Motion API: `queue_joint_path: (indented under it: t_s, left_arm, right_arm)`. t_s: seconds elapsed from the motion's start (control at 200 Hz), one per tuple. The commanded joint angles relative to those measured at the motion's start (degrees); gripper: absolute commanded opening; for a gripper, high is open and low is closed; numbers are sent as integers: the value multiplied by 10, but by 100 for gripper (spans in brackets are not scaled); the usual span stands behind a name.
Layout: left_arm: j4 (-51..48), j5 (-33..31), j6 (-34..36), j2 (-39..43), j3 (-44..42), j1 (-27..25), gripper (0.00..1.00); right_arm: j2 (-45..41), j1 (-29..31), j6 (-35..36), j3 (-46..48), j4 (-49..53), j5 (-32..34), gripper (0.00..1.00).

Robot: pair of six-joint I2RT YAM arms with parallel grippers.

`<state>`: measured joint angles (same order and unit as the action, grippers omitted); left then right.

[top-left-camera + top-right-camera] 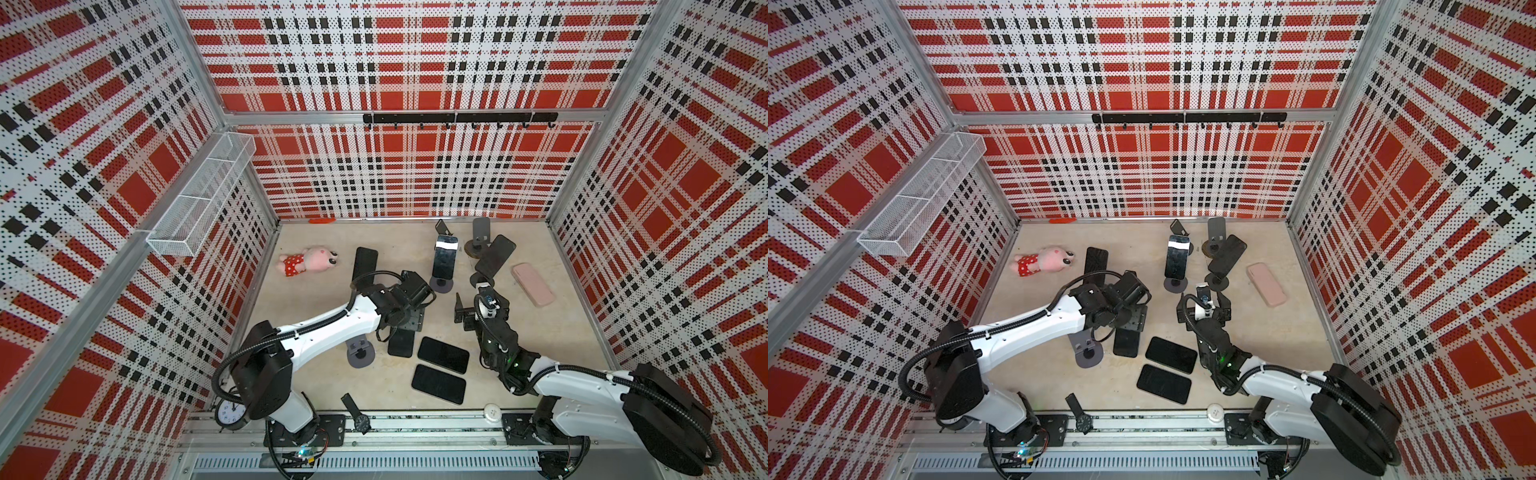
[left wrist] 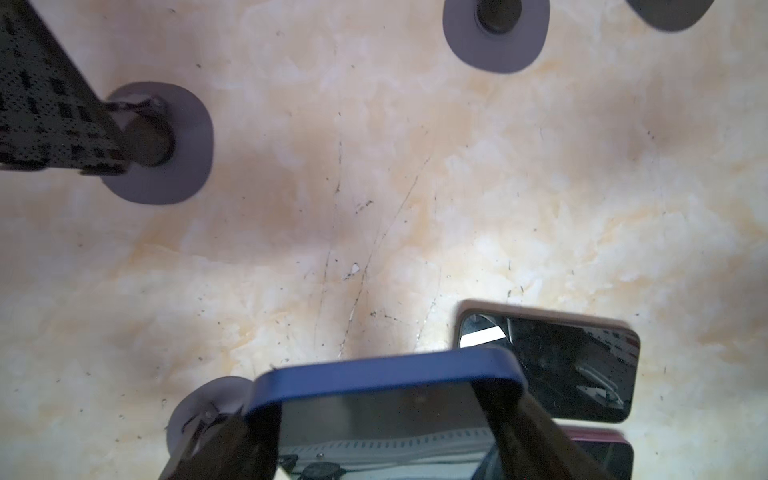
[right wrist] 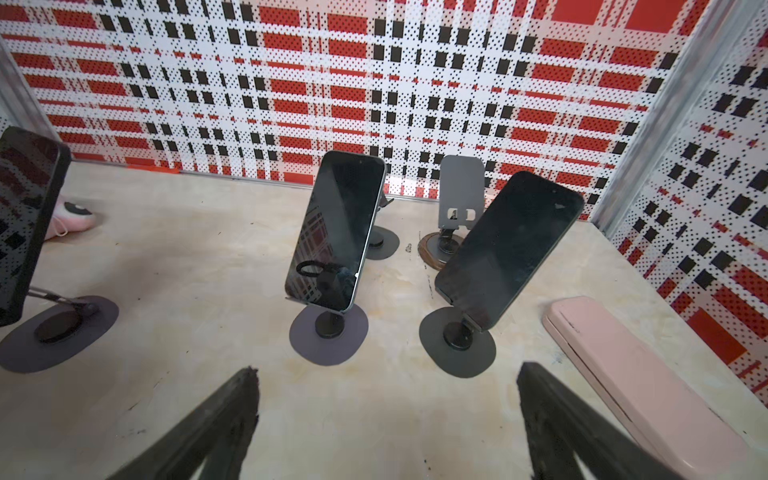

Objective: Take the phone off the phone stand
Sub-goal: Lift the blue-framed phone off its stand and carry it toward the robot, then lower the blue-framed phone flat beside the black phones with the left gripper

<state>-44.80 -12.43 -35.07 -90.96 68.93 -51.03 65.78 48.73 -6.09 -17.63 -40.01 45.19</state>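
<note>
I should keep lowering the blue-rimmed phone (image 1: 400, 344) with my left gripper, screen up over the free spot (image 1: 401, 368) beside the black phones, until it lies flat, and let go of it there.
My left gripper (image 2: 382, 409) is shut on a dark phone (image 2: 386, 370) with a blue rim, its fingers (image 2: 515, 415) pressing on the two long sides. In both top views this phone (image 1: 401, 348) hangs from the left gripper (image 1: 405, 332) just above the table, right beside an empty grey phone stand (image 1: 360, 352) whose base also shows in the left wrist view (image 2: 195, 411). My right gripper (image 3: 386, 370) is open and holds nothing; it faces two more phones on stands, one upright (image 3: 340, 232) and one tilted (image 3: 511, 249).
Two black phones (image 1: 442, 354) (image 1: 438, 383) lie flat near the held one. A pink case (image 1: 534, 284) lies at the right, a plush toy (image 1: 309, 262) at the left. Another phone on a stand (image 1: 365, 264) rises behind the left arm. A watch (image 1: 357, 415) lies at the front edge.
</note>
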Motion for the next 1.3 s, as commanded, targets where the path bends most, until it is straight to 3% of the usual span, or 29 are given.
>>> queue_joint_path:
  t_s: [0.0,0.586,1.293]
  left_arm:
    - [49,16,16,-6,-16,-2,63]
    - [77,52,38,-82,-67,0,63]
    - [147,111,-6,-103,-136,-14,64]
  right_arm:
    - [-10,-2,2,4,-33,27,100]
    - [-11,-2,5,8,-43,38,100]
    - [4,-2,6,4,-47,34,100]
